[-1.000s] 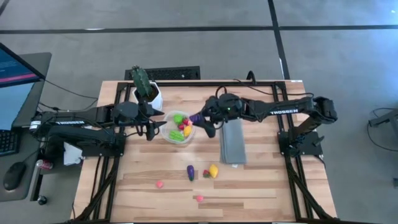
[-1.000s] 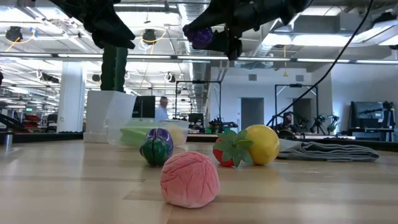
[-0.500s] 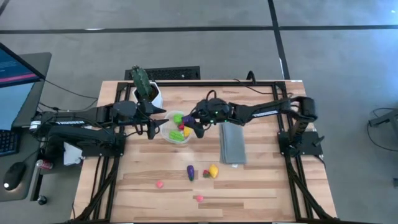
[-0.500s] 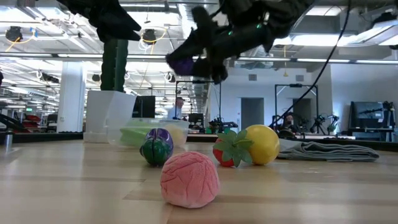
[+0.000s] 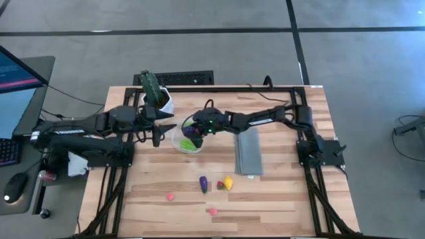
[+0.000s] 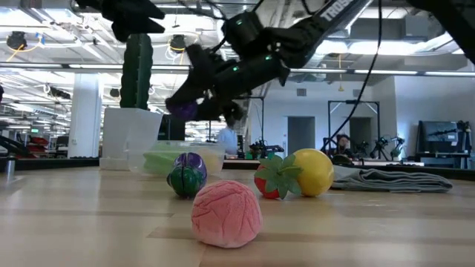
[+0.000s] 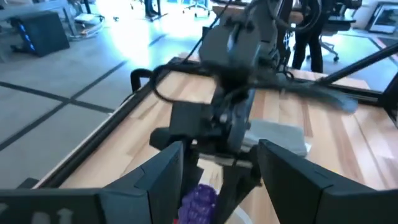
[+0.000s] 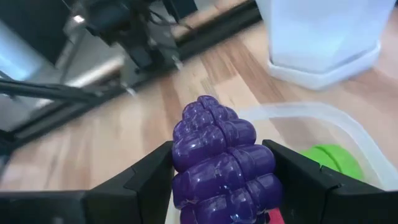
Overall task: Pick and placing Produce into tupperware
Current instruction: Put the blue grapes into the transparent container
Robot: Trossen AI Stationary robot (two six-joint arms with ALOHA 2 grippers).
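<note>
The robot's right gripper should keep lowering the purple grapes (image 6: 183, 110), which hang clear above the tupperware's open space (image 5: 178, 138), until they dip inside the tupperware's rim, and then let them go.
My right gripper (image 5: 192, 130) hangs over the tupperware (image 5: 188, 141), a clear round bowl beside the white pot, and is shut on purple toy grapes (image 8: 221, 158). Green, yellow and red produce lies inside the bowl. My left gripper (image 5: 158, 133) is open, just left of the bowl, touching nothing. More produce rests on the table nearer the front: a purple piece (image 5: 203, 184), a strawberry (image 5: 220, 186), a yellow lemon (image 5: 228, 181) and two pink pieces (image 5: 170, 196) (image 5: 213, 212). My right gripper pinches the grapes by their sides (image 8: 180, 171) between its two fingers (image 8: 146, 183). The bunch's tip sticks out past the fingertips. In the low view the fingers slant down toward the table's left, and the grapes (image 6: 180, 110) are lifted clear above the tupperware (image 6: 178, 158).
A cactus (image 5: 151, 85) in a white pot (image 5: 164, 103) stands just behind the bowl. A flat grey cloth (image 5: 248, 151) lies to the right of the bowl. In the low view a pink ball (image 6: 226, 213) is nearest the camera.
My right gripper has carried the grapes toward the table's left, from beside the grey cloth to over the tupperware, coming lower and tipping downward. My left gripper has risen a little.
</note>
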